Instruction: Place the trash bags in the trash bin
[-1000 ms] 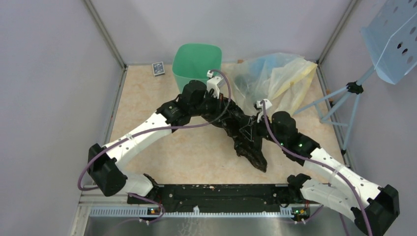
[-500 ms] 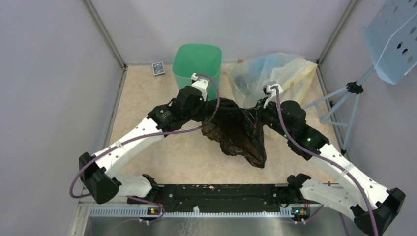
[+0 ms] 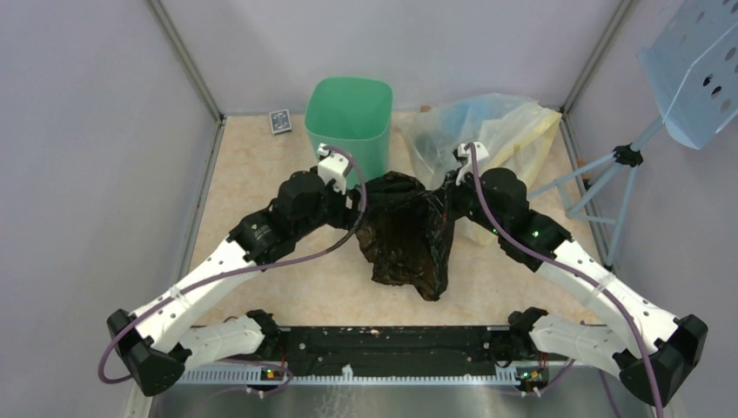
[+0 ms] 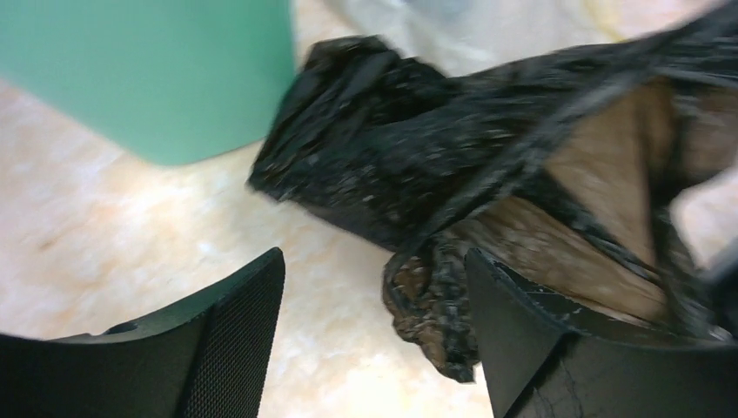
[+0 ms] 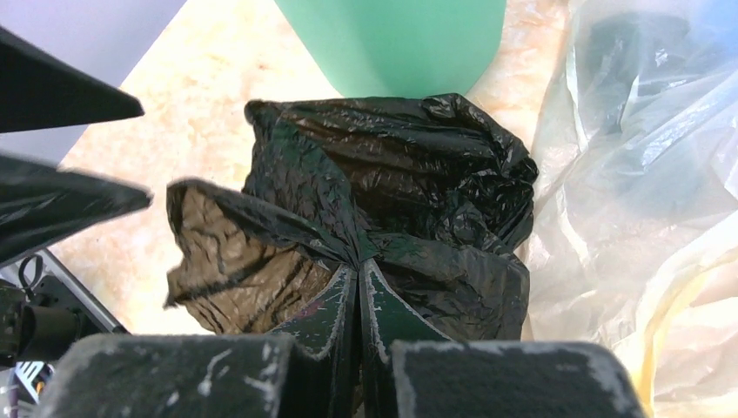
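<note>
I should use my left gripper to pinch the bag's stretched upper edge (image 3: 405,199) closer to my right gripper, because the black trash bag's dangling fold (image 4: 432,300) is hanging outside my left gripper's open fingers.
The black trash bag (image 3: 405,235) hangs crumpled above the table's middle, just in front of the mint-green trash bin (image 3: 348,109). My right gripper (image 3: 442,202) is shut on the bag's upper right part; in the right wrist view the closed jaws (image 5: 358,264) pinch a gathered fold of the bag (image 5: 392,183), with the bin (image 5: 400,39) behind. My left gripper (image 4: 374,261) stands open at the bag's left edge (image 3: 358,205). A dangling fold of the bag (image 4: 435,305) rests beside its right finger (image 4: 540,348), unpinched. The bin's side (image 4: 148,70) shows at upper left.
Clear and yellowish plastic bags (image 3: 487,131) lie at the back right, next to the bin and touching the black bag's right side (image 5: 644,174). A small card box (image 3: 279,121) sits at the back left. A blue perforated panel on a tripod (image 3: 696,70) stands by the right wall.
The left gripper opened, let go of the bag and drew back to the left. The right gripper shut on the bag and moved toward the bin, so the bag now hangs from it.
</note>
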